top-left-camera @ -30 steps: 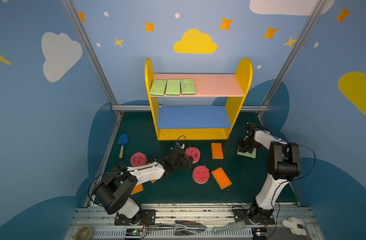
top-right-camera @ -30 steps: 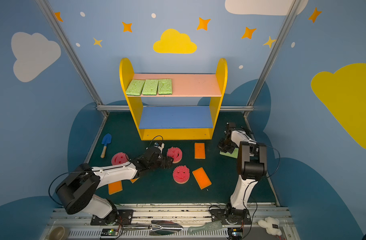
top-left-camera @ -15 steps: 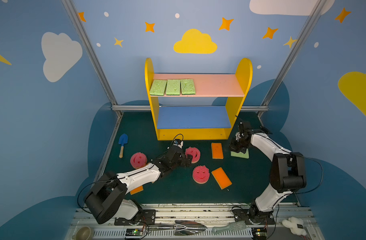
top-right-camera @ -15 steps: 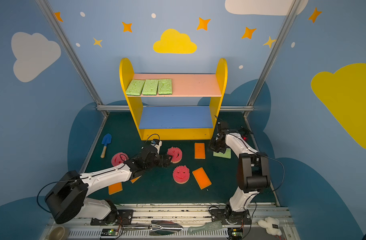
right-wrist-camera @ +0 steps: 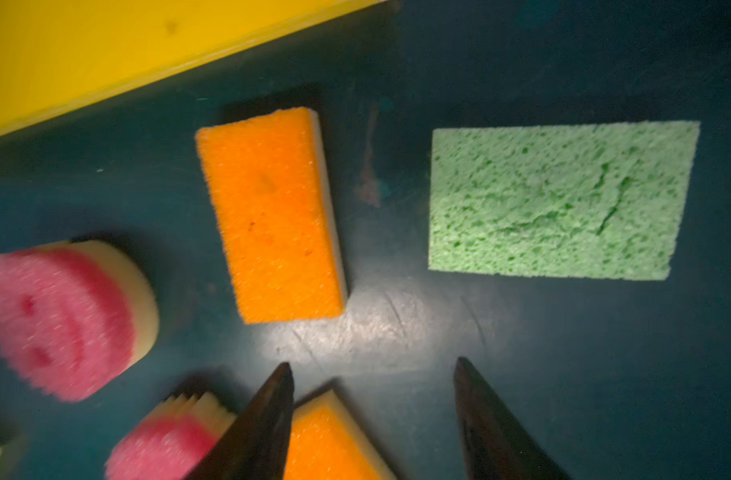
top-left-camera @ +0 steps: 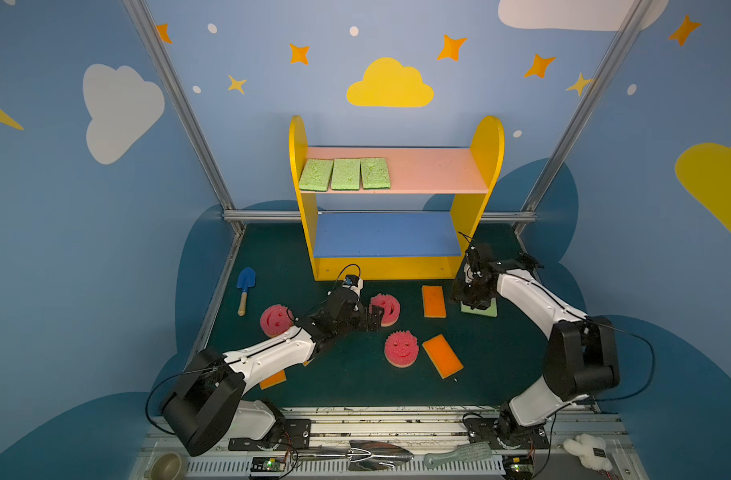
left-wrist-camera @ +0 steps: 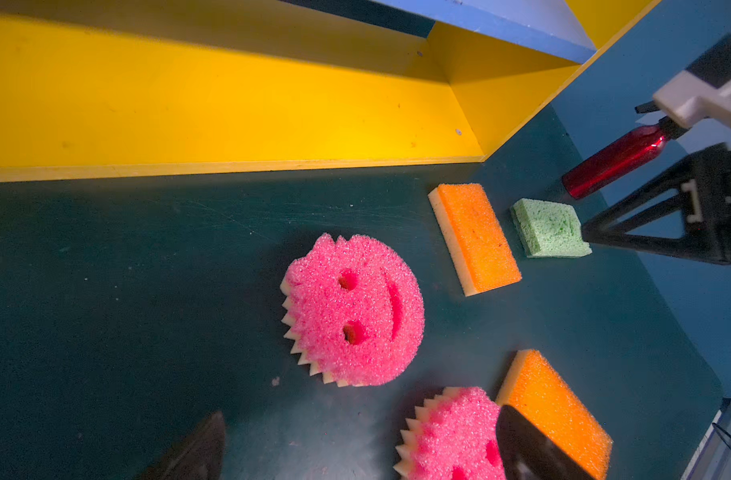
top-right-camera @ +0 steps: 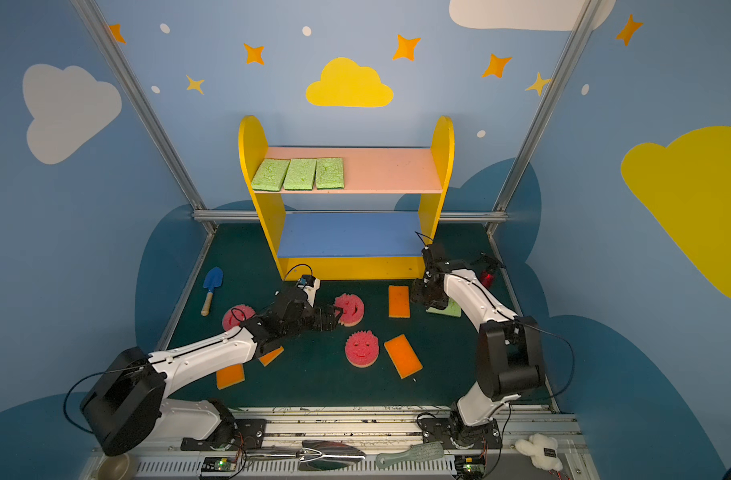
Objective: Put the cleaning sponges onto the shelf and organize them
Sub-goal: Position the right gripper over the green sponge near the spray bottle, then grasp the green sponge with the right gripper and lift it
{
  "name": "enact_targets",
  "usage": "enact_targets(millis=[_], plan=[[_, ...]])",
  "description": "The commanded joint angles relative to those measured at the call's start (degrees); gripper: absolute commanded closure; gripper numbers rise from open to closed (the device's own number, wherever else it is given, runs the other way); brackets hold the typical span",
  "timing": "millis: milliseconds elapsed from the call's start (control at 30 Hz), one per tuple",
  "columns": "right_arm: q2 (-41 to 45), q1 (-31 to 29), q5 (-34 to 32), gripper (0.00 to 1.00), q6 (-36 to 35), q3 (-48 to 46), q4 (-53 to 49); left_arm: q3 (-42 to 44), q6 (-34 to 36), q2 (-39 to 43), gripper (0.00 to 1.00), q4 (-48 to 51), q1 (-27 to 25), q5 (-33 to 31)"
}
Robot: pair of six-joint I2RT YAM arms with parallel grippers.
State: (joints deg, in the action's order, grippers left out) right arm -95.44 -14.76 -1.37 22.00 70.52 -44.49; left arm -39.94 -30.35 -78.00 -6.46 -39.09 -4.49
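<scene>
The green sponge's short end (right-wrist-camera: 449, 212) is clear of the orange sponge (right-wrist-camera: 274, 216) beside it, so my open right gripper should keep going down and close on that end.
The yellow shelf (top-left-camera: 380, 268) stands at the back with three green sponges (top-left-camera: 345, 173) in a row on its pink top board. My left gripper (top-left-camera: 375, 318) is open, low over the floor, just short of a pink smiley sponge (top-left-camera: 387, 308) (left-wrist-camera: 351, 311). Over the floor my right gripper (right-wrist-camera: 373, 363) is open and empty, between an orange sponge (right-wrist-camera: 272, 216) and a fourth green sponge (right-wrist-camera: 559, 199) (top-left-camera: 486, 311). Two more pink sponges (top-left-camera: 401, 348) (top-left-camera: 274, 320) and further orange sponges (top-left-camera: 442, 356) (top-left-camera: 272, 379) lie on the floor.
A blue toy trowel (top-left-camera: 245, 282) lies at the left wall. A red bottle (left-wrist-camera: 617, 160) lies by the shelf's right side behind my right arm. On the front rail are a metal trowel (top-left-camera: 376, 451), a brush (top-left-camera: 459, 454), a bowl (top-left-camera: 166, 467) and a white plush (top-left-camera: 586, 451).
My right gripper has swung left toward the shelf's corner and gone from shut to open beside the green sponge. My left gripper has risen a little by the pink smiley sponge.
</scene>
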Motion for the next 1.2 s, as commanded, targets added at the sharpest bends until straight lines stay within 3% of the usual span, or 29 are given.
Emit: enact_targets(millis=[0, 200, 633, 700, 800, 833, 967, 1167], plan=[[-5.1, -0.6, -7.6, 0.39, -1.0, 4.1, -2.2, 0.5, -0.3, -0.8, 0.00, 0.2, 0.5, 0.6], [-13.1, -0.2, -12.0, 0.38, -2.4, 9.8, -4.1, 1.5, -0.8, -2.5, 0.00, -1.7, 1.3, 1.2], [-22.7, 2.0, -8.2, 0.46, -3.3, 15.3, -8.2, 1.4, -1.4, -7.6, 0.00, -4.8, 2.5, 3.6], [-23.9, 2.2, -7.1, 0.56, -3.8, 16.2, -9.2, 1.4, -1.5, -7.5, 0.00, -4.7, 2.5, 3.8], [-24.2, 2.1, -6.3, 0.89, -4.1, 16.1, -9.4, 1.3, -1.4, -6.8, 0.00, -4.3, 2.6, 3.9], [-23.9, 1.9, -6.6, 0.94, -4.0, 15.7, -9.2, 1.3, -1.4, -6.5, 0.00, -4.1, 2.6, 3.9], [-21.7, 0.7, -8.0, 1.00, -4.0, 14.7, -9.4, 1.3, -1.3, -5.0, 0.00, -3.2, 2.8, 3.9], [-14.5, -1.9, -9.3, 1.00, -3.8, 12.7, -10.5, 1.4, -2.1, -3.1, 0.00, -2.7, 3.0, 5.7]])
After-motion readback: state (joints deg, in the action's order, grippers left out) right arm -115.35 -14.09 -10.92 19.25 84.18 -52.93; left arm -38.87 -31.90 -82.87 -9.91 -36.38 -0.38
